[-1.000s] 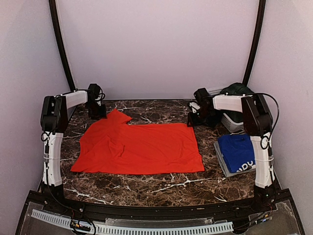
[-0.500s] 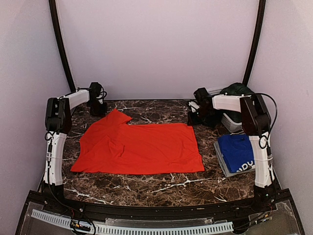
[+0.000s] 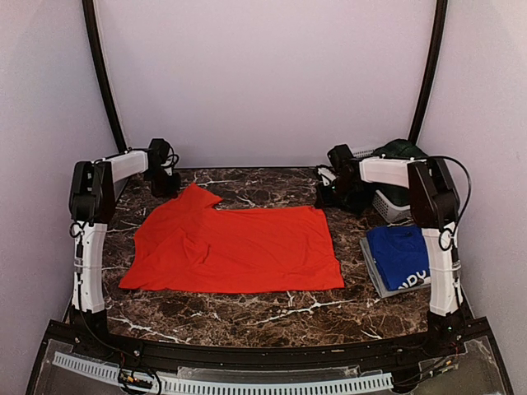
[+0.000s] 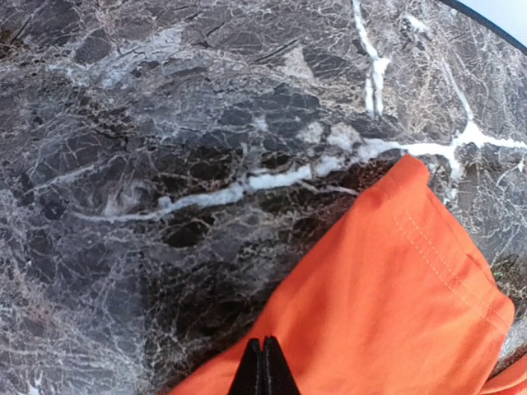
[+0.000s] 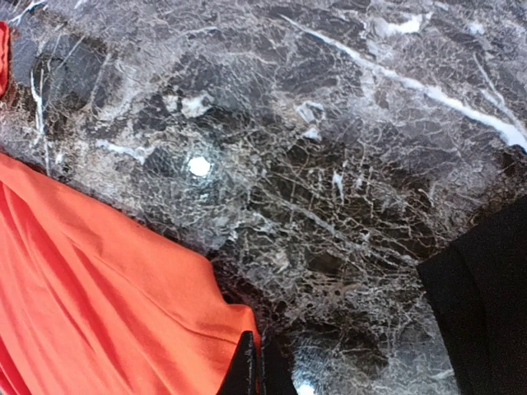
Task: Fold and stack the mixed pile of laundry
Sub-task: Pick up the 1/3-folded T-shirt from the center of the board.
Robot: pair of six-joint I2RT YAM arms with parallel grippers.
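Observation:
My left gripper, shut empty over the sleeve's edge (image 4: 276, 306), should pinch that edge (image 3: 184, 194) before folding, while my right gripper holds the T-shirt's corner.
The red-orange T-shirt (image 3: 239, 247) lies spread flat on the marble table, one sleeve pointing to the back left. My left gripper (image 3: 165, 183) hangs just left of that sleeve. In the left wrist view its jaws (image 4: 263, 364) are shut together above the orange cloth (image 4: 395, 304), with nothing between them. My right gripper (image 3: 326, 197) is at the shirt's back right corner. In the right wrist view it (image 5: 262, 362) is shut on the tip of that corner (image 5: 239, 317), which is raised slightly. A folded royal blue T-shirt (image 3: 399, 255) lies on the grey tray (image 3: 372, 278).
A white slotted basket (image 3: 387, 207) stands at the back right with a dark green garment (image 3: 399, 150) heaped in it. A black shape (image 5: 486, 296) fills the right edge of the right wrist view. The walls stand close on both sides.
My left gripper has closed and has barely shifted. My right gripper has barely moved. The red-orange shirt lies as before.

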